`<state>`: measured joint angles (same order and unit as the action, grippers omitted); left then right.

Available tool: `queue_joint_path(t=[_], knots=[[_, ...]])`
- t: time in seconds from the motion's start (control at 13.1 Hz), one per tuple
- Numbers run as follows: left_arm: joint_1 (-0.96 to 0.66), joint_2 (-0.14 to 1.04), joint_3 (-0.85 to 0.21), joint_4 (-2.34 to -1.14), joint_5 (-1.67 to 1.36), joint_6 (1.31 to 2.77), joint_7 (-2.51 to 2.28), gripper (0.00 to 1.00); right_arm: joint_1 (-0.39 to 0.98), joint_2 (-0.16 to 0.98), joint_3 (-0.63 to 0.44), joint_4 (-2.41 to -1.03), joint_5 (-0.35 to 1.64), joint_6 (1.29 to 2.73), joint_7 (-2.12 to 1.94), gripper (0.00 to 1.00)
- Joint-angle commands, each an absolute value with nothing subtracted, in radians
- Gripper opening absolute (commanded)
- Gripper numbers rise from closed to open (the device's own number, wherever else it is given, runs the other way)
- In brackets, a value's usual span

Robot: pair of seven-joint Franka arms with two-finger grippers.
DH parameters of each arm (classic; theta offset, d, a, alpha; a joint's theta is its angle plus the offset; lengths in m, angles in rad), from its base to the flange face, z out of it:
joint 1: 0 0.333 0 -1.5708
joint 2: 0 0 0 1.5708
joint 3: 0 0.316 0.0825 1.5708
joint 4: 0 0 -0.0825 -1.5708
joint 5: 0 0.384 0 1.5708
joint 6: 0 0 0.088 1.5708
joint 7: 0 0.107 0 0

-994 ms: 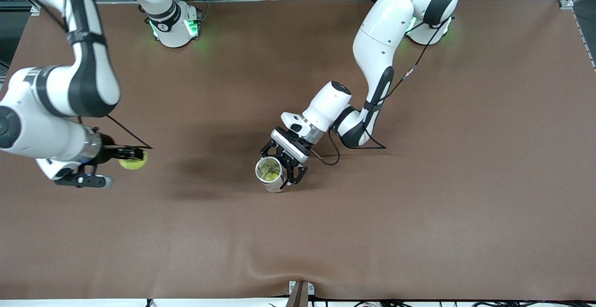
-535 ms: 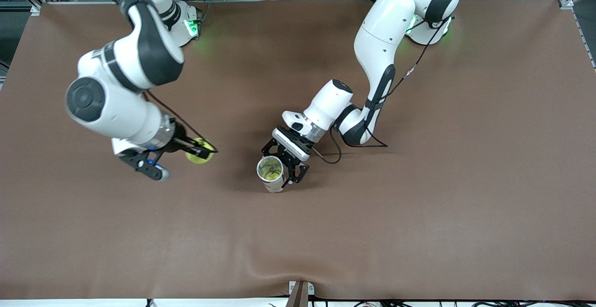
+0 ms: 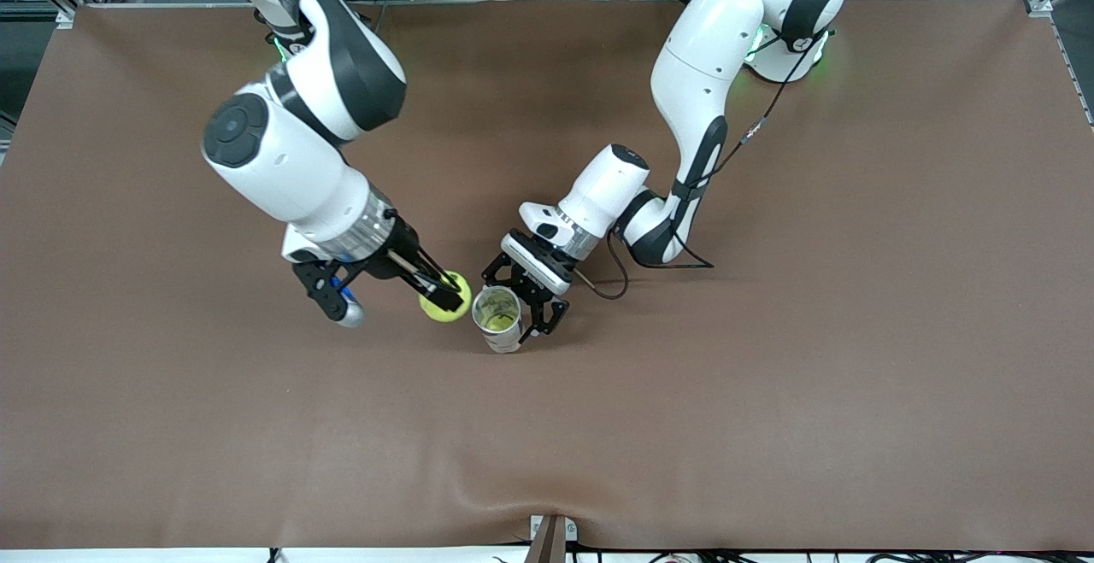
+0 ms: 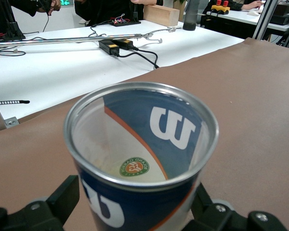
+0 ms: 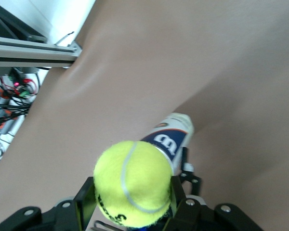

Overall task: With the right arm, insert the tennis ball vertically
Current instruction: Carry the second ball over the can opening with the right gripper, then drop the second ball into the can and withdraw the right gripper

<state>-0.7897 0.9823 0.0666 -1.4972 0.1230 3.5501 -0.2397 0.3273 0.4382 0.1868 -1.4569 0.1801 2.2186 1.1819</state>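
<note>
I go on moving my right gripper over the can's rim before I let go of the ball there, as the tennis ball [image 3: 442, 311] is at that gripper's fingers beside the can's open, upward rim [image 3: 497, 307].
My right gripper [image 3: 446, 296] is shut on a yellow tennis ball [image 3: 444, 307] and holds it in the air beside the open top of the can. In the right wrist view the ball [image 5: 133, 183] sits between the black fingers [image 5: 85, 204], with the can [image 5: 171, 136] past it. My left gripper [image 3: 518, 307] is shut on an upright blue and white ball can [image 3: 498, 317] that stands on the brown table [image 3: 769, 375]. In the left wrist view the can [image 4: 139, 159] fills the middle, its metal rim open upward, and a yellow ball shows inside it in the front view.
The brown mat has a raised wrinkle [image 3: 513, 495] near the edge nearest the front camera. A cable [image 3: 598, 290] loops from the left wrist down to the table beside the can.
My right arm has swung from its end of the table toward the middle with the ball in its gripper, ending beside the can. The left arm and the can have stayed put.
</note>
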Motion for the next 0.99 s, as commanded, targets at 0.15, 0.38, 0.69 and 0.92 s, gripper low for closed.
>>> queue_joint_path(t=[0.15,0.38,0.69,0.92], knots=[[-0.799,0.945,0.075,-1.543,0.115,3.557,-0.233,1.0,0.363,0.526,0.186,-1.39,0.184,2.281,1.223,0.05],[-0.799,0.945,0.075,-1.542,0.115,3.556,-0.233,1.0,0.39,0.549,0.187,-1.399,0.134,2.278,1.226,0.07],[-0.799,0.945,0.075,-1.542,0.115,3.557,-0.233,1.0,0.391,0.549,0.204,-1.408,0.129,2.267,1.226,0.12],[-0.799,0.945,0.075,-1.542,0.115,3.557,-0.233,1.0,0.39,0.548,0.204,-1.416,0.127,2.249,1.224,0.23]])
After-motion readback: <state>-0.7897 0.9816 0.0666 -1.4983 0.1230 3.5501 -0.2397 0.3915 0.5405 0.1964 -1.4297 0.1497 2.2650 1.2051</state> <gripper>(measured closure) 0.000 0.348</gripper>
